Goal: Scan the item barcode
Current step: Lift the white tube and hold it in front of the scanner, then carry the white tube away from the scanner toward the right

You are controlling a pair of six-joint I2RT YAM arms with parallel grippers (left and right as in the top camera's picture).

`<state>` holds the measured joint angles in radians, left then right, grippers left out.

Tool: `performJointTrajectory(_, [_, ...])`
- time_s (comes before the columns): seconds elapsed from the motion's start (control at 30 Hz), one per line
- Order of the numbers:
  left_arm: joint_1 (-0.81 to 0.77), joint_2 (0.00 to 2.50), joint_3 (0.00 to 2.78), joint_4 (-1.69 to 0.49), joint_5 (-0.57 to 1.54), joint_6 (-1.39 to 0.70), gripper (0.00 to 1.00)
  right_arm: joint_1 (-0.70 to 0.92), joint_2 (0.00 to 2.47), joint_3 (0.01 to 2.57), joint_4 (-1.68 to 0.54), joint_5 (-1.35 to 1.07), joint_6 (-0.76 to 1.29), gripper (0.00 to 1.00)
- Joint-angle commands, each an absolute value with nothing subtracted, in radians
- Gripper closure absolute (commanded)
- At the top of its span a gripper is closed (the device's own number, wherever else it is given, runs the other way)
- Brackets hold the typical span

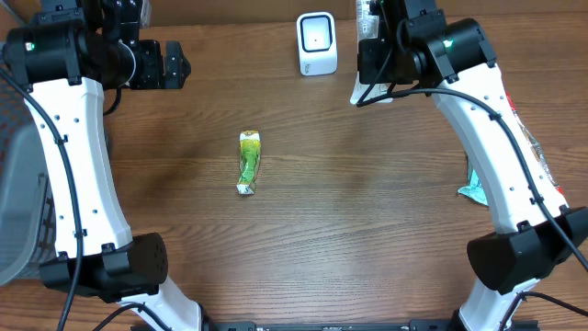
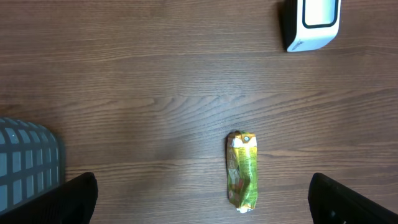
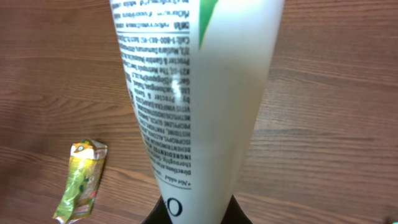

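Observation:
The white tube [image 1: 367,23] hangs next to the scanner, clear of the scanner's window. So next my right gripper swings the tube across and tilts it over the scanner's window [image 1: 317,34].
My right gripper [image 3: 196,213] is shut on a white tube [image 3: 199,93] with black printed text; its lower end sits between the dark fingers [image 3: 239,214]. In the overhead view that gripper [image 1: 369,46] holds the tube [image 1: 359,92] just right of the white barcode scanner [image 1: 317,43] at the table's far edge. No barcode can be made out on the tube's visible face. My left gripper [image 1: 172,64] hovers at the far left, open, with nothing between its fingers [image 2: 71,198]. The scanner [image 2: 311,22] also shows in the left wrist view.
A green snack packet [image 1: 249,162] lies flat mid-table, also in the wrist views [image 2: 242,171] [image 3: 81,180]. A teal packet [image 1: 473,189] lies by the right arm. A grey basket [image 1: 18,202] stands at the left edge [image 2: 28,163].

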<state>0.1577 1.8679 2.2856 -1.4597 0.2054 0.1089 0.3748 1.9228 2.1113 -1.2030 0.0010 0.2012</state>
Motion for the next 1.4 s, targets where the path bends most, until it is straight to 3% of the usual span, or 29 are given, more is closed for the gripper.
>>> performJointTrajectory(0.0, [0.157,1.859,2.292,-1.460,0.207,0.128,0.01,0.387,1.907,2.134,-1.173,-0.058,0.165,0.96])
performJointTrajectory(0.4, [0.153,1.859,2.292,-1.460,0.206,0.128,0.01,0.360,1.906,2.150,-1.086,-0.653,0.123,0.96])
performJointTrajectory(0.53, [0.153,1.859,2.292,-1.460,0.207,0.128,0.00,0.342,1.906,2.163,-1.078,-0.673,0.130,0.96])
performJointTrajectory(0.63, [0.152,1.859,2.292,-1.460,0.207,0.128,0.00,0.345,1.907,2.162,-1.106,-0.485,0.130,0.96])
performJointTrajectory(0.8, [0.152,1.859,2.292,-1.460,0.207,0.128,0.00,0.450,1.923,2.162,-1.105,0.103,0.125,0.96])
performJointTrajectory(0.97, [0.152,1.859,2.292,-1.460,0.207,0.128,0.01,0.553,2.011,2.160,-0.952,0.648,0.090,0.96])
performJointTrajectory(1.37, [0.152,1.859,2.292,-1.460,0.207,0.128,0.00,0.524,2.306,2.160,-0.450,0.941,-0.640,0.96])
